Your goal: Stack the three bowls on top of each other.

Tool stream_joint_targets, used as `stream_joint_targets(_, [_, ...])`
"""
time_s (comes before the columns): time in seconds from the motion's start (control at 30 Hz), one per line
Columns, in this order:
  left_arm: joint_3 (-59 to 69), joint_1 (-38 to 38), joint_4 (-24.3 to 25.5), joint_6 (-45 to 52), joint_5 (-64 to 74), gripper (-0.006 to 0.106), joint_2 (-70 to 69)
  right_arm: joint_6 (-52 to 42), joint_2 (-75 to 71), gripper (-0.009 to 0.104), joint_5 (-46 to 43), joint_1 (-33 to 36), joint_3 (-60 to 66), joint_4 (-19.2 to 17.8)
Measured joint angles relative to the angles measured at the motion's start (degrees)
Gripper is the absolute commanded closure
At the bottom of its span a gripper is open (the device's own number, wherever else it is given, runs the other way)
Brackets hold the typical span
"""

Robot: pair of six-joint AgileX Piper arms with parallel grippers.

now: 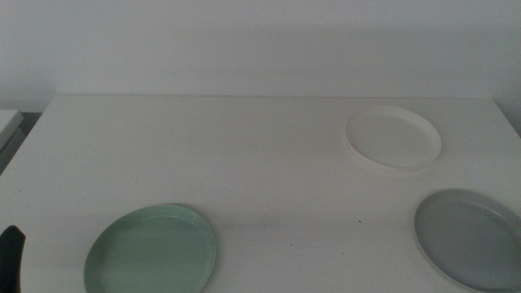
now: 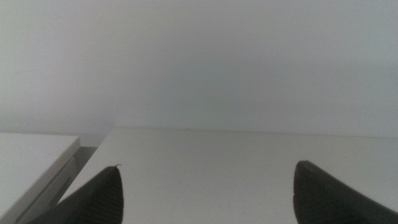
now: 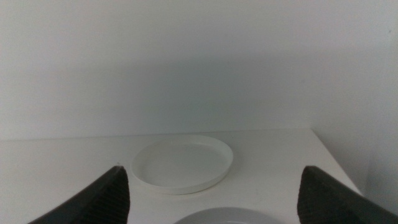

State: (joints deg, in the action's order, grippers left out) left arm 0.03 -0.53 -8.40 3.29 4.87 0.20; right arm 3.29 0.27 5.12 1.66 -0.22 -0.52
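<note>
My right gripper should take the grey bowl's rim (image 1: pixel 472 240) and set the bowl in the table's clear middle (image 1: pixel 291 194) before stacking, as it lies far from the mint green bowl.
Three shallow bowls lie apart on the white table. The mint green bowl (image 1: pixel 152 249) is at the near left, the grey bowl (image 1: pixel 470 237) at the near right, the white bowl (image 1: pixel 393 136) at the far right. My left gripper (image 2: pixel 205 186) is open and empty; only a dark tip of it (image 1: pixel 10 256) shows at the middle view's lower left edge. My right gripper (image 3: pixel 211 193) is open and empty, out of the middle view; its wrist view shows the white bowl (image 3: pixel 183 163) ahead between the jaws and the grey bowl's rim (image 3: pixel 227 216) just below.
The white table (image 1: pixel 244 163) backs onto a pale wall. A second white surface (image 2: pixel 31 162) stands beside the table's left edge, with a dark gap between them.
</note>
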Motion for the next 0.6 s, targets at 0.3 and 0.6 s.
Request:
stream_joint_targets(0.3, [0.0, 0.0, 0.0, 0.0, 0.0, 0.007, 0.0, 2.36, 4.36, 0.002, 5.83, 0.0, -5.78, 4.94])
stream_joint_targets(0.6, [0.0, 0.0, 0.0, 0.0, 0.0, 0.007, 0.0, 3.73, 32.2, 0.002, 38.96, 0.0, -32.7, 4.81])
